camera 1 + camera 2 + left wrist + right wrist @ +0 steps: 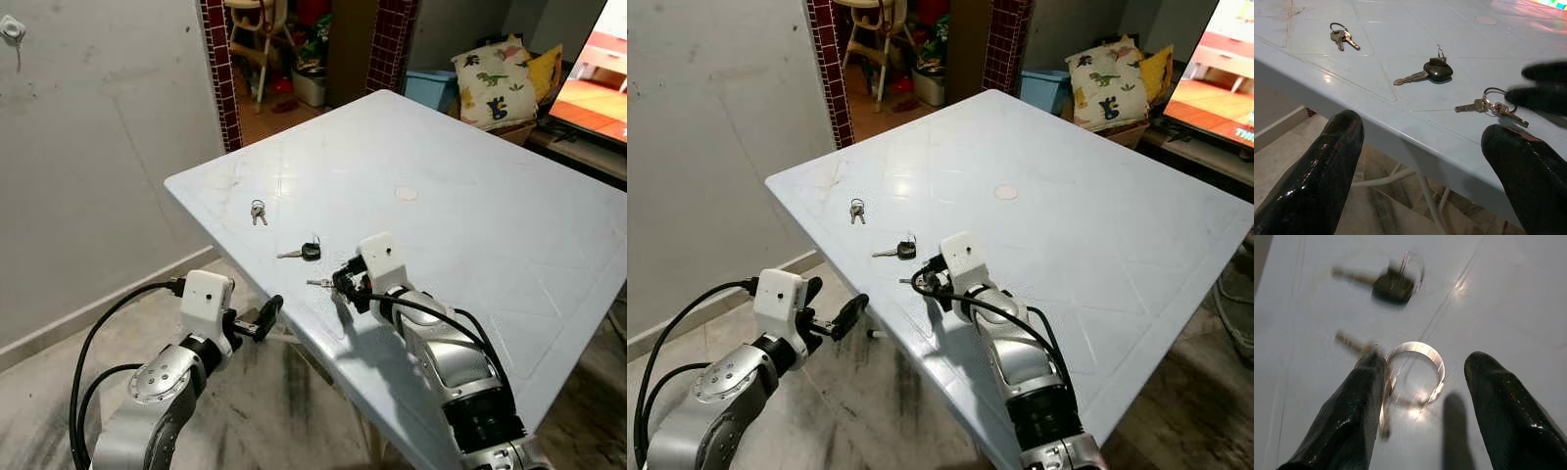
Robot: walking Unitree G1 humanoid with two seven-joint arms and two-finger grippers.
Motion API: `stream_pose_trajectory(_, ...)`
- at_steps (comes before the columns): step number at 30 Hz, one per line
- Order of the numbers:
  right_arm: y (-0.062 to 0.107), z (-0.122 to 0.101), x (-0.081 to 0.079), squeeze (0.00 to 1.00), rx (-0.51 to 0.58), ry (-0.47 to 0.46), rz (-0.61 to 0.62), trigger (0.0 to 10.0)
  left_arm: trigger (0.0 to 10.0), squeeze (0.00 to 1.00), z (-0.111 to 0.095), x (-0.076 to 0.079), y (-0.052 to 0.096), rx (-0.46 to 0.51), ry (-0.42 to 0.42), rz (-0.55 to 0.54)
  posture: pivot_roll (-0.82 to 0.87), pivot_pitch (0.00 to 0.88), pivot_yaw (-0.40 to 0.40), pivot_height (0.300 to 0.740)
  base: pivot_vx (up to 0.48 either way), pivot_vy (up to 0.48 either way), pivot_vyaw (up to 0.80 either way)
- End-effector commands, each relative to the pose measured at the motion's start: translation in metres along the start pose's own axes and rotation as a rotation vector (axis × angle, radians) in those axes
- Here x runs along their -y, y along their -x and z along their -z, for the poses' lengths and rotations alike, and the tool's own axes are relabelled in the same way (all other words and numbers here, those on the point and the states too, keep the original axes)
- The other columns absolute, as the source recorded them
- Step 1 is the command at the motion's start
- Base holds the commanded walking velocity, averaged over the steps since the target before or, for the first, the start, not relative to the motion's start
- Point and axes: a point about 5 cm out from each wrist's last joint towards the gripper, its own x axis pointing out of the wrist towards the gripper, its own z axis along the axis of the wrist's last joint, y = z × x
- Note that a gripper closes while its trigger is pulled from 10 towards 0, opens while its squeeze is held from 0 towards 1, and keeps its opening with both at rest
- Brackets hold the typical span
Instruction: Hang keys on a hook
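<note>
I expect the small key [317, 283] to come along and hang down when I lift the silver key ring [1437, 366], because the key meets the ring only at its end.
Three sets of keys lie near the corner of a pale blue table [470, 225]. My right gripper [345, 286] hovers open just above the tabletop, its fingers either side of the ring of a small key bunch [1415, 374]. Beyond it lies a black-headed key [306, 252], and farther off a pair of small keys [258, 211]. My left gripper [263, 320] hangs open just off the table's near edge, above the height of the tabletop, facing the keys. A white hook [12, 29] is fixed high on the grey wall at the far left.
A round white cap [407, 194] sits mid-table. Behind the table is a doorway with red tiled jambs [217, 69] and a high chair inside. Dinosaur-print cushions [495, 83] and a lit screen [598, 73] stand at the back right. Stone floor lies under my left arm.
</note>
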Motion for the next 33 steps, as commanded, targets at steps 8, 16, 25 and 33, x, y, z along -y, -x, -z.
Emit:
stream_pose_trajectory(8, -0.002, 0.01, -0.009, 0.0, -0.058, 0.039, -0.052, 10.0, 10.0, 0.0, -0.003, 0.003, -0.001, 0.003, -0.017, 0.012, 0.1, 0.007, -0.013, 0.74, 0.0, 0.0, 0.0)
stream_pose_trajectory(16, -0.005, -0.007, -0.004, 0.0, 0.015, 0.094, 0.005, 10.0, 10.0, 0.0, -0.003, 0.004, -0.002, 0.005, -0.015, 0.013, 0.09, 0.006, -0.013, 0.74, 0.0, 0.0, 0.0)
stream_pose_trajectory(25, -0.009, -0.016, -0.015, 0.0, 0.05, 0.104, -0.036, 10.0, 10.0, 0.0, -0.004, 0.005, -0.003, 0.007, -0.016, 0.013, 0.1, 0.008, -0.014, 0.74, 0.0, 0.0, 0.0)
stream_pose_trajectory(33, -0.013, 0.004, -0.011, 0.0, -0.041, 0.058, -0.027, 10.0, 10.0, 0.0, -0.003, 0.005, -0.003, 0.006, -0.014, 0.011, 0.1, 0.009, -0.015, 0.74, 0.0, 0.0, 0.0)
